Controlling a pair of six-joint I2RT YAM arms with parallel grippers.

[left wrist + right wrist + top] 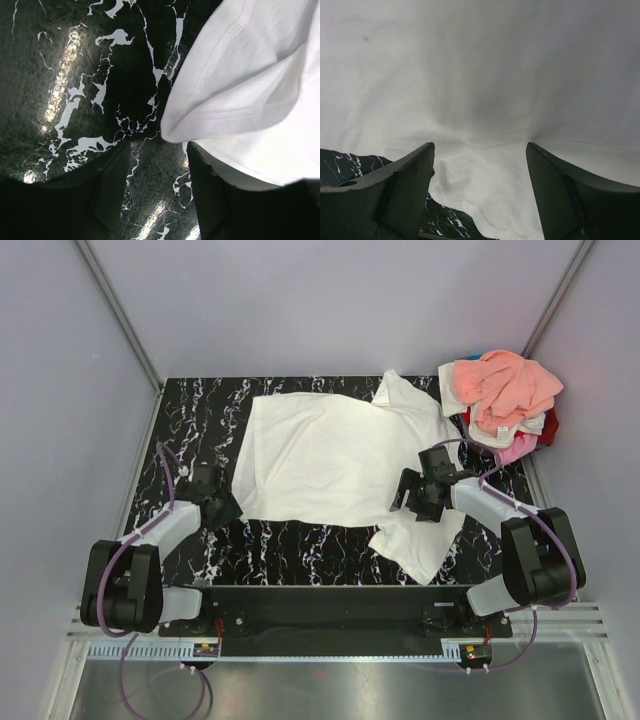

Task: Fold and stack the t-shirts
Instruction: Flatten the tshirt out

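I see the white t-shirt [340, 460] lying with its plain side [320, 450] up, so I should expect a printed front hidden underneath when I flip it over.
A white t-shirt [330, 455] lies spread flat across the black marble table [200, 415], plain side up, sleeves toward the right. My left gripper [222, 508] is open at the shirt's near left hem corner [172, 131]; the corner lies just beyond the gap between the fingers, and the right finger [212, 200] sits over the cloth edge. My right gripper [415, 502] is open above the shirt [480, 75] near the near sleeve, with nothing between the fingers. A pile of other shirts, salmon-peach [510, 385] on top, cream, pink and red below, sits at the far right corner.
Grey walls enclose the table on three sides. A black rail [330, 595] runs along the near edge between the arm bases. Bare marble shows left of the shirt and along the near edge.
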